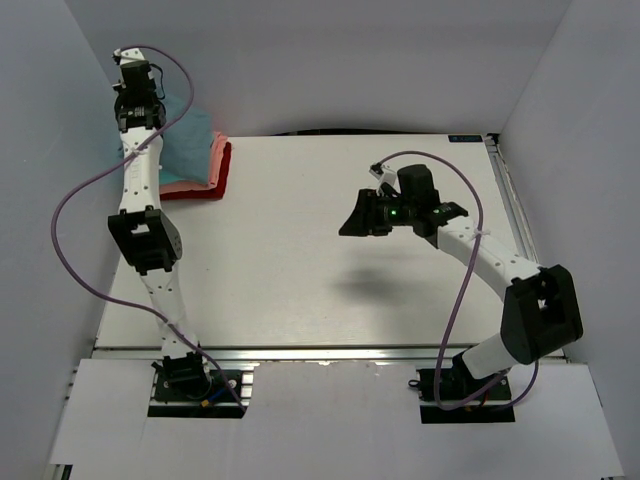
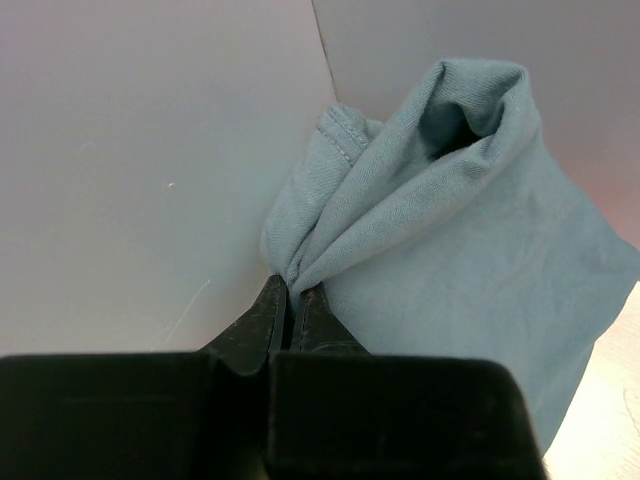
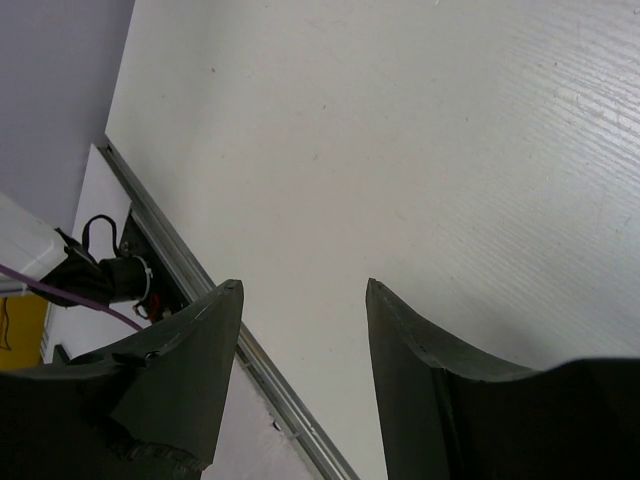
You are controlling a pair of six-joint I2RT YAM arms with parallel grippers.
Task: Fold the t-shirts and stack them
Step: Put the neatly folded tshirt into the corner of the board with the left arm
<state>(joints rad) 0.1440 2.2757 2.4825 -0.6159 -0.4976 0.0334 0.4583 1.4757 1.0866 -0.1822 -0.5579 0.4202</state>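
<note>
My left gripper should continue to put down the bunched fold of the blue-grey t-shirt (image 1: 188,150), which hangs over the salmon-pink t-shirt, until the fold lies on the pile (image 1: 212,178), and then let go.
My left gripper (image 2: 292,287) is shut on a bunched fold of a blue-grey t-shirt (image 2: 450,230), which is lifted near the wall corner and drapes down to the right. In the top view this cloth (image 1: 190,135) lies over a pile at the far left of the table, with a salmon-pink t-shirt (image 1: 216,160) and a red t-shirt (image 1: 212,188) under it. The left arm hides its own fingers there. My right gripper (image 1: 362,216) hovers open over the middle right of the table, and the right wrist view shows it (image 3: 303,286) holding nothing.
Grey walls close in on the left, back and right; the left arm reaches right into the back-left corner. A metal rail (image 3: 260,365) runs along the table's near edge. A purple cable (image 1: 75,200) loops off the left arm.
</note>
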